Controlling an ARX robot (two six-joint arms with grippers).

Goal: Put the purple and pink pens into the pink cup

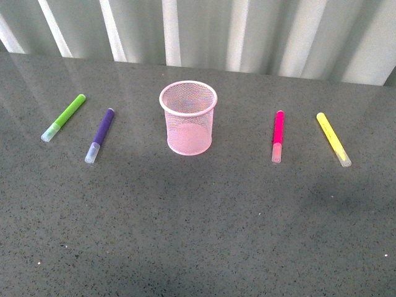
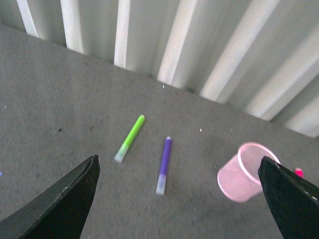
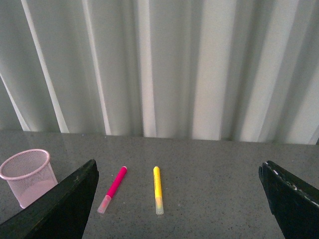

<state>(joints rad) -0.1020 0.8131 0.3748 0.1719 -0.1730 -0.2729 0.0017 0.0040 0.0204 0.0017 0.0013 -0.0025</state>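
Observation:
The purple pen (image 1: 100, 135) will lean against the cup's rim when I lower it inside, because the cup's opening (image 1: 188, 99) is far wider than the purple pen.
The pink mesh cup (image 1: 189, 117) stands upright and empty in the middle of the grey table. The purple pen (image 1: 100, 135) lies flat to its left, the pink pen (image 1: 278, 135) flat to its right. Neither arm shows in the front view. My left gripper (image 2: 182, 199) is open and empty, high above the table, with the purple pen (image 2: 164, 165) and the cup (image 2: 245, 171) between its fingers in view. My right gripper (image 3: 179, 199) is open and empty, with the pink pen (image 3: 112, 188) and the cup (image 3: 28, 176) ahead of it.
A lime-green marker (image 1: 64, 117) lies left of the purple pen. A yellow marker (image 1: 333, 138) lies right of the pink pen. A pale pleated curtain (image 1: 198, 31) hangs along the table's far edge.

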